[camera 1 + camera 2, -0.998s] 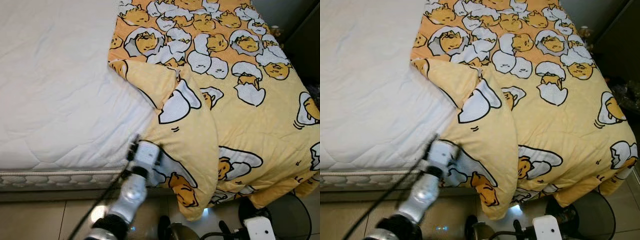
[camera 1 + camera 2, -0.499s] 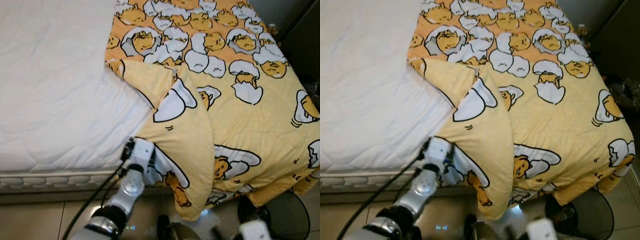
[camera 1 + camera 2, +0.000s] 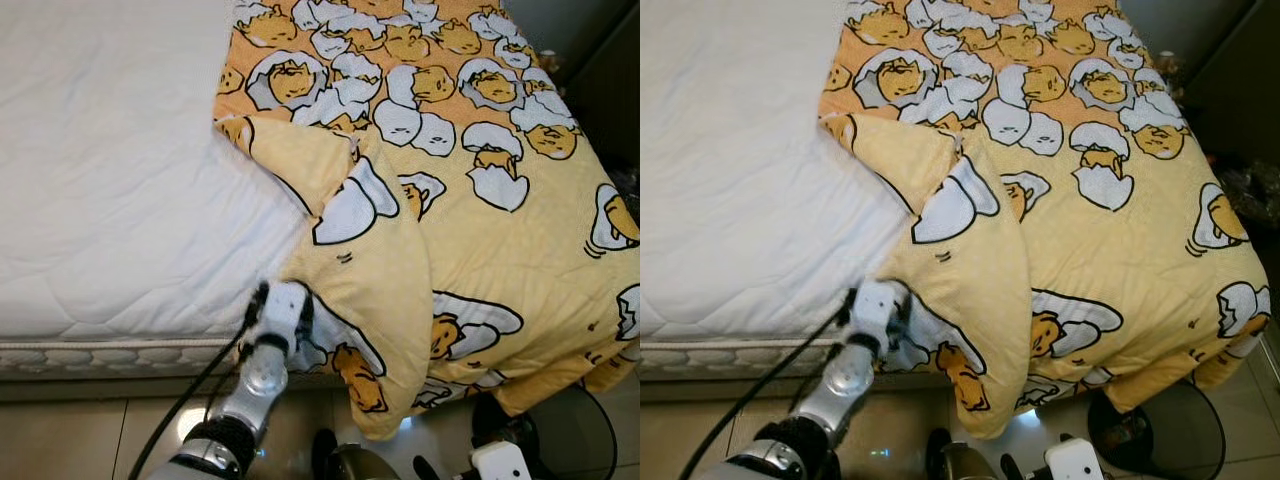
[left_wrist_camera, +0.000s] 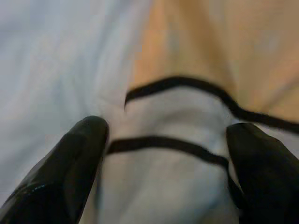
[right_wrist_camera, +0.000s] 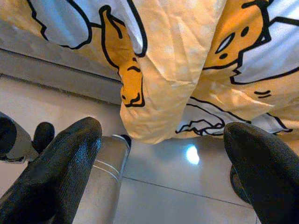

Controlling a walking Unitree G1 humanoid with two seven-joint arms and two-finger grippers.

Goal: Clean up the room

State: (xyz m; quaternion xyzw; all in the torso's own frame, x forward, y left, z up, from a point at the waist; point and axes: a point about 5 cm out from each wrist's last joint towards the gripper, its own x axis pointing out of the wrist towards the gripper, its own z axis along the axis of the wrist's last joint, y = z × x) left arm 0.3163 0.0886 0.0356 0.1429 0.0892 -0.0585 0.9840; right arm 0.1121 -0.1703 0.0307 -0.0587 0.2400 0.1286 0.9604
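My gripper will pull the yellow blanket point(image 3: 375, 270) by its corner, and the blanket will unfold into a straight side edge, because that side point(image 3: 350, 158) is still bunched and folded over.
A yellow blanket point(image 3: 480, 230) printed with egg characters covers the right half of the bed, and one flap point(image 3: 370, 250) is folded back toward the front edge. The bare white mattress point(image 3: 110, 180) lies on the left. My left gripper point(image 3: 285, 300) is at the bed's front edge, against the flap's lower hem. In the left wrist view its fingers point(image 4: 84, 158) stand open with a white, black-lined patch of blanket between them. My right gripper point(image 5: 163, 172) is open, low over the floor, facing the hanging blanket corner point(image 5: 154, 107).
Beige tile floor point(image 3: 60, 440) runs along the bed's front. A dark round bin point(image 3: 1150, 420) stands on the floor at the right, under the blanket's overhang. Dark furniture point(image 3: 610, 70) stands at the far right. A silver cylinder point(image 5: 100, 182) is near my right gripper.
My left arm has shifted slightly left along the bed's edge. The blanket flap has barely moved. The view itself wobbles a little.
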